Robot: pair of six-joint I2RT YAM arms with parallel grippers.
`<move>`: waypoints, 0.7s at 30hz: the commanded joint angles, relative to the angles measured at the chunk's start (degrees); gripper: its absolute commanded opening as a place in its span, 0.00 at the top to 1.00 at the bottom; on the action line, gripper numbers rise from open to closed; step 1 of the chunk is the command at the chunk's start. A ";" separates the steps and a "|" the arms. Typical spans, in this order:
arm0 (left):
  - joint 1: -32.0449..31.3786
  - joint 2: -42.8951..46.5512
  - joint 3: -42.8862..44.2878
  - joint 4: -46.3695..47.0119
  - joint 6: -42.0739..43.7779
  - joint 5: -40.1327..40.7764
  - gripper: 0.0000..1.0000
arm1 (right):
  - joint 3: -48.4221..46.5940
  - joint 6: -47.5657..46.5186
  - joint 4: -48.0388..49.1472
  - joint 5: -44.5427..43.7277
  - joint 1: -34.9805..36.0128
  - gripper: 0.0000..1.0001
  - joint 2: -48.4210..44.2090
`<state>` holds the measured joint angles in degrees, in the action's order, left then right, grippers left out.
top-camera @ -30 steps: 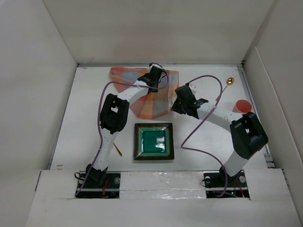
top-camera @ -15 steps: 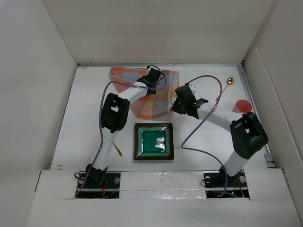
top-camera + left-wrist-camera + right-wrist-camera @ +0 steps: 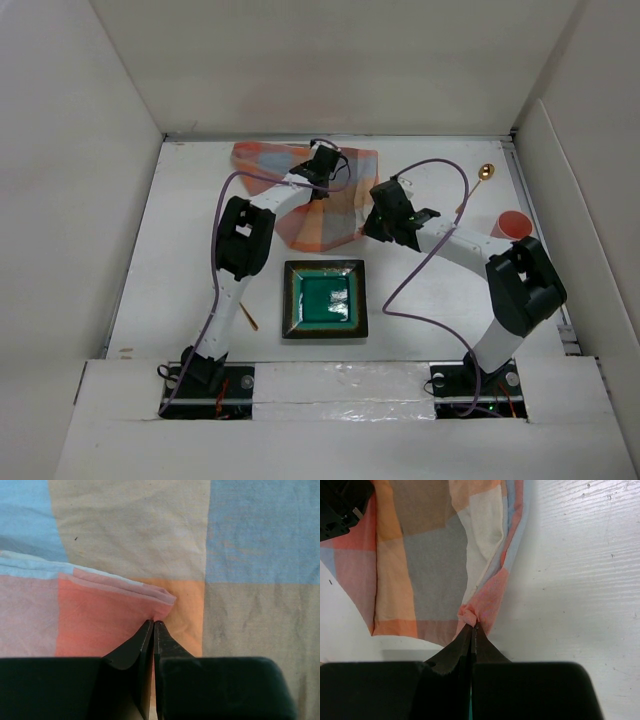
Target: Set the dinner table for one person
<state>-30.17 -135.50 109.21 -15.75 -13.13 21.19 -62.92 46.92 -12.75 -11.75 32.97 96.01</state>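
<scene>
The robot's left gripper holds a corner folded over the cloth's middle (image 3: 165,600), so the robot should raise both held corners (image 3: 469,615) and pull them apart before it lays the cloth flat.
An orange-and-grey checked cloth (image 3: 325,215) lies partly folded at the back middle of the white dinner table (image 3: 190,260). My left gripper (image 3: 322,172) is shut on a folded corner of the cloth (image 3: 162,600), over the cloth's far part. My right gripper (image 3: 368,222) is shut on a bunched edge of the cloth (image 3: 487,600) at its right side, just above the table. A green square plate (image 3: 325,298) sits near the front middle. A gold spoon (image 3: 478,182) and a red cup (image 3: 514,224) lie at the right.
A gold fork (image 3: 248,317) lies left of the plate by the left arm. White walls box in the table on the left, back and right. Purple cables loop over both arms.
The left gripper has dropped and shifted slightly toward the front over the cloth. The right arm and the cloth's shape look the same.
</scene>
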 commanded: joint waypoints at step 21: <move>8.38 60.52 -11.22 4.07 -9.81 4.82 1.00 | -26.28 -14.30 -11.76 1.29 -8.27 1.00 -25.69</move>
<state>-21.39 -77.14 98.08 -10.72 -20.88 24.69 -82.85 36.34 -21.04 -10.04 25.08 74.46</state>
